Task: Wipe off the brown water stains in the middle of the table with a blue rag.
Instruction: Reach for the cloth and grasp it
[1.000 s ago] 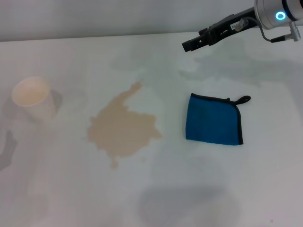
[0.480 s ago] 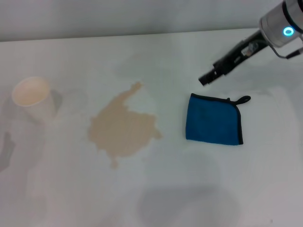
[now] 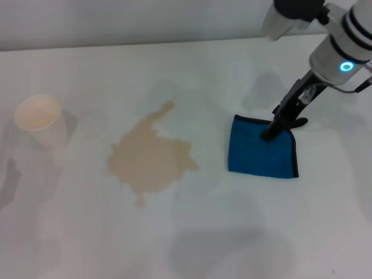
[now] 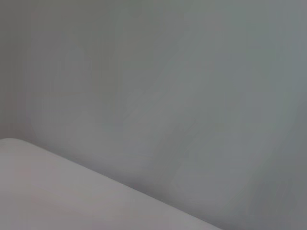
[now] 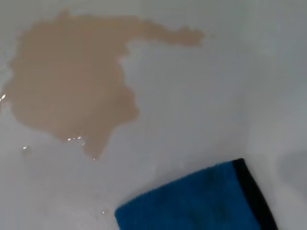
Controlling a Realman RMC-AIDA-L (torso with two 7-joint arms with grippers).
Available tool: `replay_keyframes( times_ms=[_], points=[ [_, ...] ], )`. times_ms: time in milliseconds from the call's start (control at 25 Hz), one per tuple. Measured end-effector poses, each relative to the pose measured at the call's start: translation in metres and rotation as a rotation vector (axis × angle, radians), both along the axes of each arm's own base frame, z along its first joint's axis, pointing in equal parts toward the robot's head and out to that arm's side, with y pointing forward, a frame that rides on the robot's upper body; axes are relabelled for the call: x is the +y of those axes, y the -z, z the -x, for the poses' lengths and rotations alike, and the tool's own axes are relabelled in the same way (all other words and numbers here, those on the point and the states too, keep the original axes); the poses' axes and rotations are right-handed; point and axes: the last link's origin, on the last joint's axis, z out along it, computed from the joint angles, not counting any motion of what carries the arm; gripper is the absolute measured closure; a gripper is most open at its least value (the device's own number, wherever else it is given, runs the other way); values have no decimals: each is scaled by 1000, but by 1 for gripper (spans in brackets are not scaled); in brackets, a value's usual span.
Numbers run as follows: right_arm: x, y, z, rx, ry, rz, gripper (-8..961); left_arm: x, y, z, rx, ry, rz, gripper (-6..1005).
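Note:
The blue rag (image 3: 247, 142) is lying flat and free under the end of my right gripper, so I should go down next toward the rag's middle (image 3: 263, 153) until the fingers pinch the rag.
The blue rag (image 3: 256, 158) lies flat on the white table (image 3: 232, 232), right of centre, with its black loop at the far right corner. My right gripper (image 3: 269, 135) reaches down from the far right and its tip is over the rag's far edge, a little way above the cloth. The brown water stains (image 3: 151, 157) form one tan blotch with a thin tail, left of the rag and apart from it. The right wrist view shows the same blotch (image 5: 72, 91) and a corner of the rag (image 5: 201, 203). My left gripper is out of view.
A cream paper cup (image 3: 39, 119) stands upright at the far left of the table. A bare strip of table separates the stain from the rag. The left wrist view shows only a grey wall and a pale surface edge (image 4: 72, 201).
My right arm has swung down and toward me from above the far table, bringing its gripper above the rag's far edge. Rag, stain and cup have not moved.

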Motion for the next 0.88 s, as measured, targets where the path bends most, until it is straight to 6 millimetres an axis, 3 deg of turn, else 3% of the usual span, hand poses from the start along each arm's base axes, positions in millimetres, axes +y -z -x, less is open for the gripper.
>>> replay_keyframes(
  times_ms=[560, 880],
  points=[
    [-10, 34, 1, -107, -59, 78, 158, 0, 0, 0, 1, 2, 3, 111],
    [-10, 42, -5, -125, -65, 73, 158, 0, 1, -1, 2, 5, 7, 111]
  ],
)
